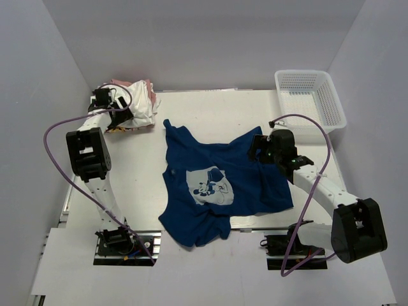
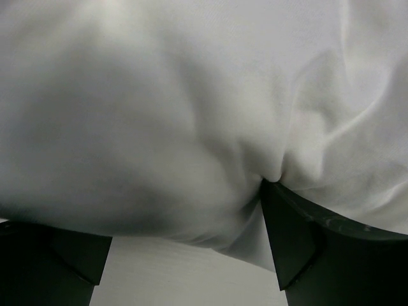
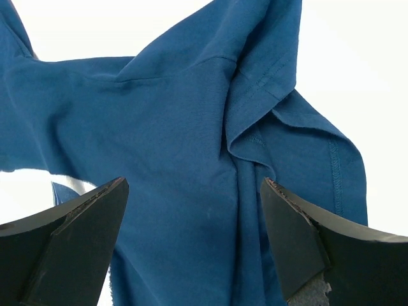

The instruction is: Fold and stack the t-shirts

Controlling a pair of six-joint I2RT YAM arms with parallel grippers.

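Note:
The navy t-shirt has limp folds (image 1: 263, 180) running through it. I expect its cartoon print (image 1: 210, 186) to crease but stay partly in sight when I raise the cloth between both grippers.
A navy t-shirt (image 1: 217, 185) with a white and light-blue cartoon print lies rumpled, print up, in the middle of the table. A white t-shirt (image 1: 141, 105) is heaped at the back left, with a pink one (image 1: 145, 83) showing behind it. My left gripper (image 1: 125, 111) is at the heap's left side. In the left wrist view white cloth (image 2: 191, 115) fills the frame, and the gripper (image 2: 185, 239) stands open, its right fingertip (image 2: 280, 210) pressing into a fold. My right gripper (image 1: 256, 150) hovers open over the navy shirt's right sleeve (image 3: 255, 127), fingers (image 3: 95, 217) wide apart.
A white plastic mesh basket (image 1: 331, 102) stands at the back right corner. White walls close in the table at the back and both sides. Purple cables loop off both arms. One of the navy shirt's sleeves hangs over the table's near edge (image 1: 268, 220).

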